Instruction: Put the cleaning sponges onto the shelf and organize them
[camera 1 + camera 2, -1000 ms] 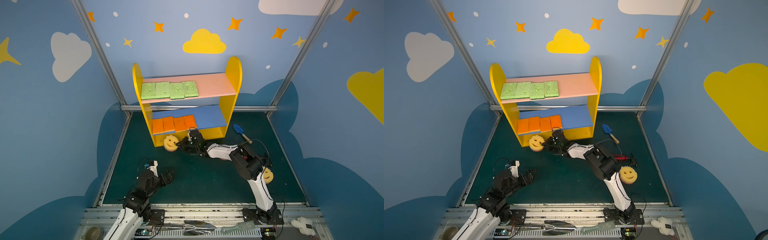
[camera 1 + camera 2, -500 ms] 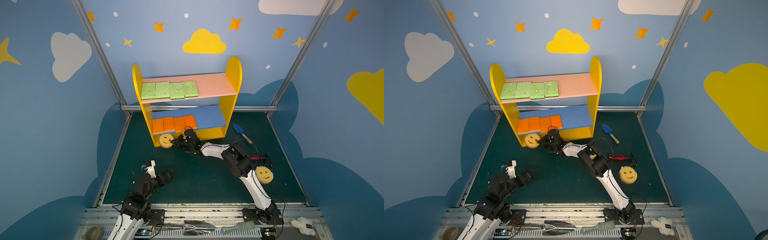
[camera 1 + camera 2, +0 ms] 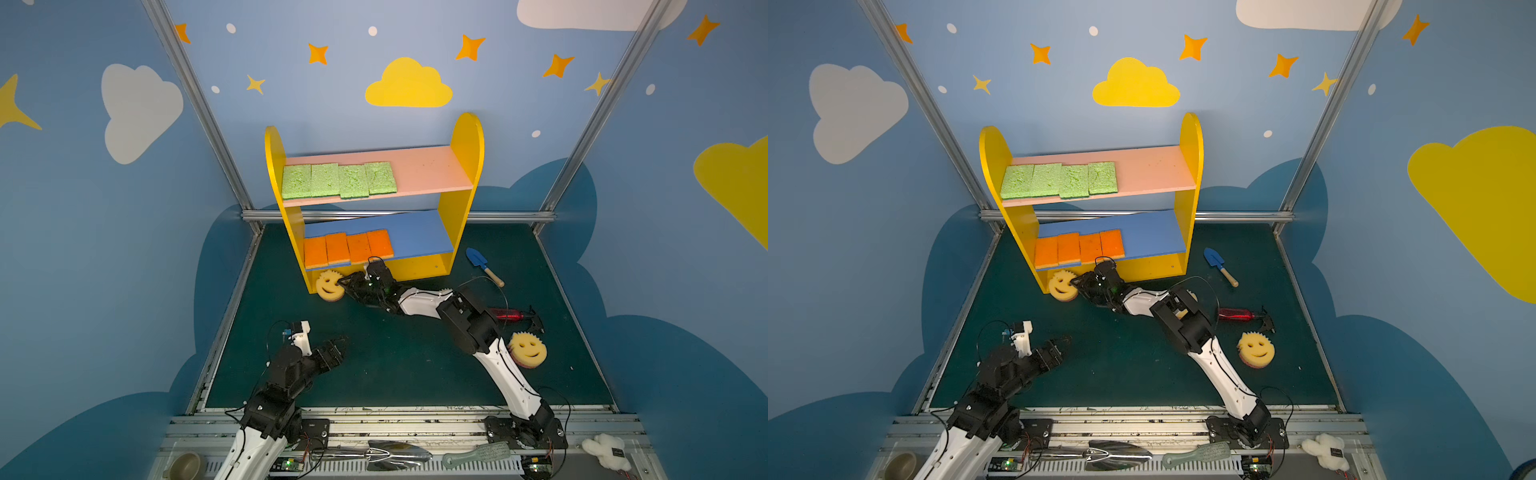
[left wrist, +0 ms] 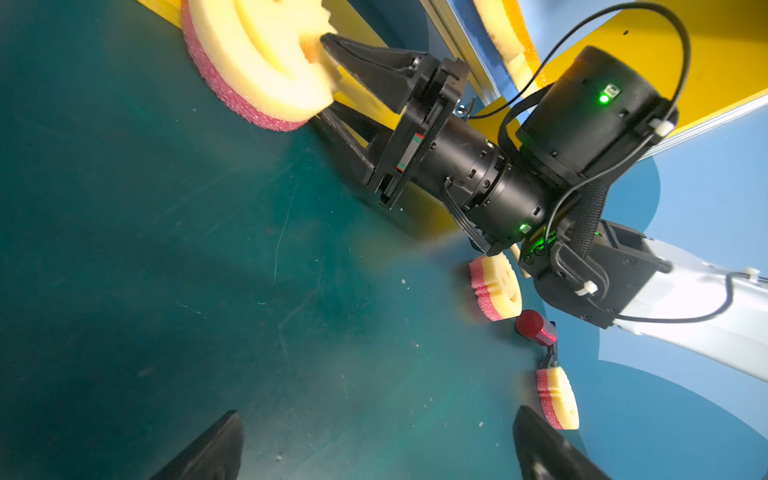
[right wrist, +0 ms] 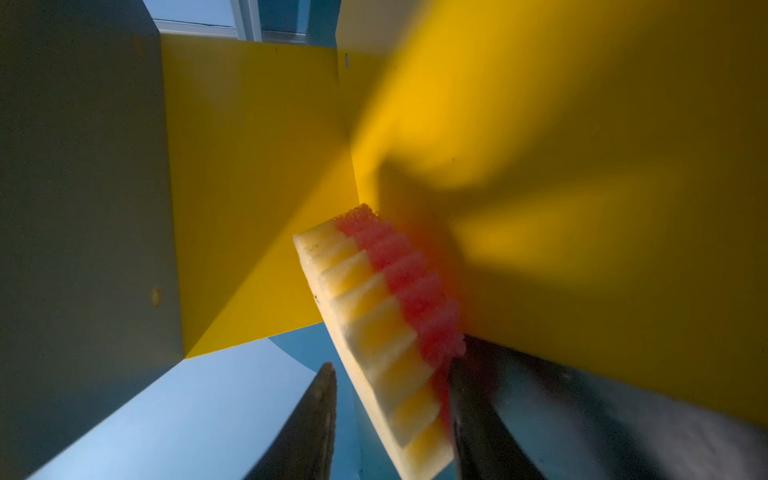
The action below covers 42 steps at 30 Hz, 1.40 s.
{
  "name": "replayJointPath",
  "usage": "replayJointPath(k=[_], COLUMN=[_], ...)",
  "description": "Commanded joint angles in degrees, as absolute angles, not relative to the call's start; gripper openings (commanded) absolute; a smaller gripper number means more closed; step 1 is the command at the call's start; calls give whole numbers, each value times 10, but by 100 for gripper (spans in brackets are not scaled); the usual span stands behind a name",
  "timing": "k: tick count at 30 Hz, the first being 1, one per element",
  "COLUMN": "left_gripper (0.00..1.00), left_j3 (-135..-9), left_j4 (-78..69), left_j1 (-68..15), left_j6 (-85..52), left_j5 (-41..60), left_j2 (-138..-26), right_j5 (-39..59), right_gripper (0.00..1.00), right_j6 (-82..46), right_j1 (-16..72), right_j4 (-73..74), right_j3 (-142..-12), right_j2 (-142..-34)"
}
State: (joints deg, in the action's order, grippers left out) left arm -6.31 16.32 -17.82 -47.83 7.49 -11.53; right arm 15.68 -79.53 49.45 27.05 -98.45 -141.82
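The yellow smiley sponge (image 3: pixel 328 285) sticks out from the shelf's base and my right gripper is at its side rim, so my left gripper should push its front rim (image 3: pixel 330 299) inward with closed fingers.
The shelf (image 3: pixel 465 166) stands at the back, with several green sponges (image 3: pixel 338 180) in a row on its pink board and several orange sponges (image 3: pixel 348 248) on its blue board. A yellow smiley sponge (image 3: pixel 328 285) (image 3: pixel 1062 284) lies tilted at the front left corner of the shelf's base. My right gripper (image 3: pixel 345 284) (image 5: pixel 392 370) straddles its rim; the jaws are apart, with a gap beside one finger. A second smiley sponge (image 3: pixel 528 350) lies on the mat at the right, and a third (image 4: pixel 496 291) sits half hidden under my right arm. My left gripper (image 3: pixel 338 345) (image 4: pixel 378 415) hovers open and empty near the front left.
A blue toy shovel (image 3: pixel 482 266) lies right of the shelf. A red tool (image 3: pixel 509 314) lies near the second smiley sponge. A metal scoop (image 3: pixel 395 453), a brush (image 3: pixel 478 454) and a white plush (image 3: pixel 604 451) rest on the front rail.
My right gripper carried the smiley sponge left along the shelf's front to its left corner, and its jaws have parted. The left arm drew back a little.
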Motion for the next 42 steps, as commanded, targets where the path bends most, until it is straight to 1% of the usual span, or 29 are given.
replayJointPath(k=[1,8,11,12,14,16,18,20,21,22,28,38,42], left_gripper=[99,99,93,88,74,49,30,15,6,3,3,3,3], left_j3=[-69,-74,-65,-60,-48,-42,-36,-34,-35,-34,-37,-100,-120], left_j4=[228,204,175,161,135,112,84,56,44,28,-71,-263,-330], left_j1=[-176,-168,-158,-152,-141,-125,-110,-99,-95,-90,-74,-65,-65], left_j6=[-484,-527,-556,-568,-587,-604,-617,-624,-625,-628,-622,-608,-604], left_j5=[61,59,67,70,75,74,73,67,61,55,28,41,43], left_j2=[-119,-131,-141,-145,-154,-167,-181,-200,-213,-228,-338,-618,-692], right_j5=[168,191,200,204,209,211,213,226,235,242,257,281,286], right_gripper=[46,50,51,51,51,51,51,50,51,50,49,47,47], right_j6=[-779,-752,-738,-735,-730,-722,-710,-706,-704,-699,-679,-664,-673], right_j1=[495,490,489,488,487,485,481,476,472,469,450,402,390], right_j4=[294,302,303,303,312,330,347,348,347,347,373,434,462], right_j3=[-973,-914,-883,-869,-840,-801,-769,-747,-739,-729,-653,-560,-539], right_j2=[-1404,-1359,-1336,-1327,-1308,-1286,-1266,-1249,-1242,-1233,-1184,-1133,-1131])
